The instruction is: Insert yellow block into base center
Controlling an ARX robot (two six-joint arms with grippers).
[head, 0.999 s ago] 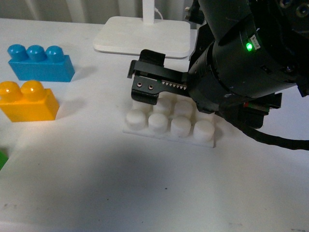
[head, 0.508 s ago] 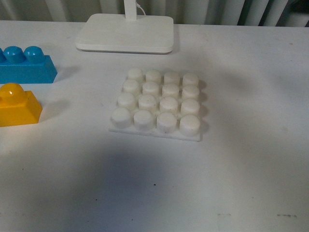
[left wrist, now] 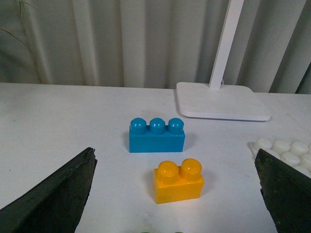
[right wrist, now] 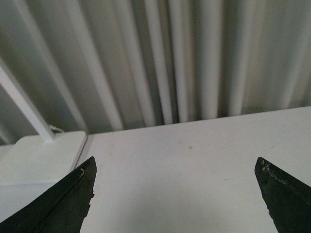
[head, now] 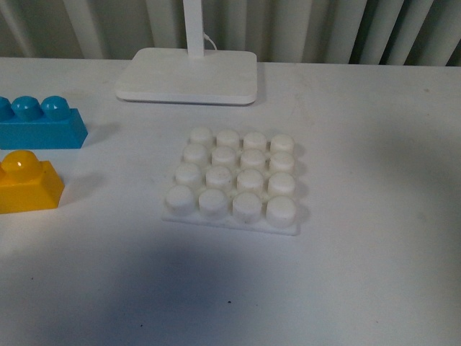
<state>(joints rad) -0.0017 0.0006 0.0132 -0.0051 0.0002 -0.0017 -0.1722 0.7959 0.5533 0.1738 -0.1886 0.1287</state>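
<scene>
The yellow block (head: 29,187) should sink over the studs and stand upright when the robot pushes it down, because gaps show between the base's round studs (head: 234,176).
The yellow block (head: 27,184) stands on the white table at the far left of the front view, partly cut by the frame edge. It also shows in the left wrist view (left wrist: 178,180), upright, studs up, apart from both fingers. The base (head: 234,180) lies flat in the middle of the table, all studs bare; its corner shows in the left wrist view (left wrist: 286,150). My left gripper (left wrist: 177,204) is open and empty, with the yellow block ahead between its fingers. My right gripper (right wrist: 177,199) is open and empty above bare table. Neither gripper shows in the front view.
A blue three-stud brick (head: 39,124) stands just behind the yellow block, also in the left wrist view (left wrist: 156,135). A smooth white slab with an upright pole (head: 189,73) stands behind the base. A curtain runs along the back of the table.
The right arm, which hung over the base a second ago, has left the front view. The view itself has shifted a little since half a second ago. The blocks and base have not moved.
</scene>
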